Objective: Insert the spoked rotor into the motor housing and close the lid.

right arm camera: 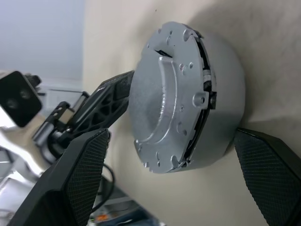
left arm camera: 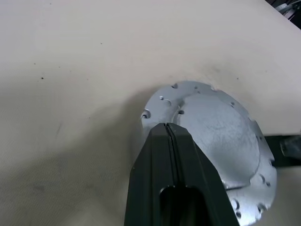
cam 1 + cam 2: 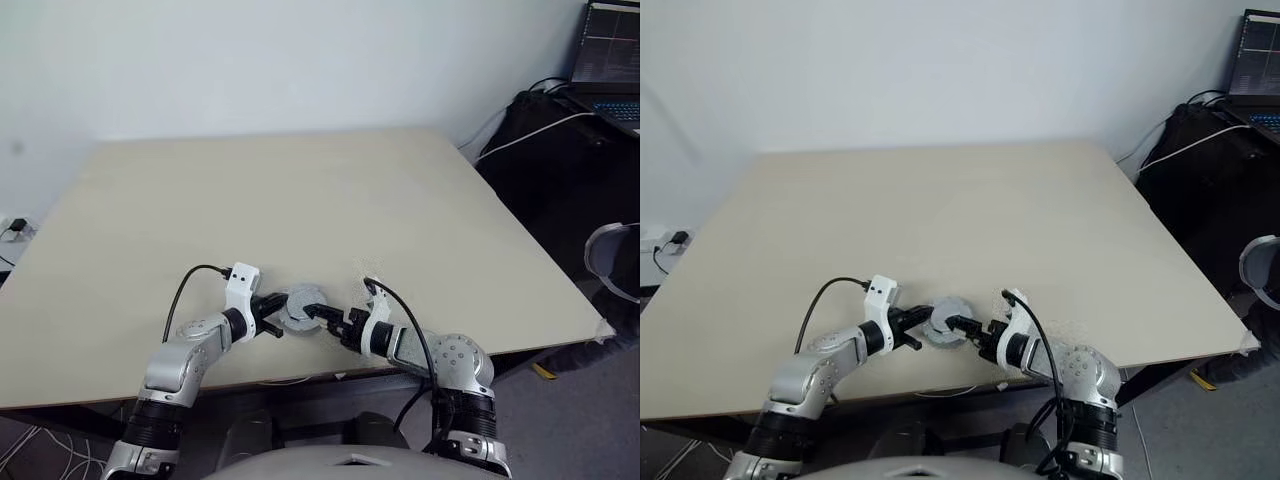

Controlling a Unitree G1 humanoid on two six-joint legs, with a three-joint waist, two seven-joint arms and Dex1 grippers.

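Note:
A dark slit separates the lid from the motor housing, so the robot's right gripper should close across the housing's side to squeeze the lid and the housing together.
The lid, plain grey face up with small holes round its edge, caps a smooth silver drum near the table's front edge; a dark slit shows between them. The same lid lies between both grippers. My left gripper is shut, its tip resting over the lid's near-left edge. My right gripper is open, one finger on each side of the drum, the other finger beside its base. The spoked rotor and the motor housing are hidden inside the stack.
The beige table stretches away behind the stack; its front edge runs just under my wrists. Off the right side stand a dark desk with a laptop, white cables and a chair back.

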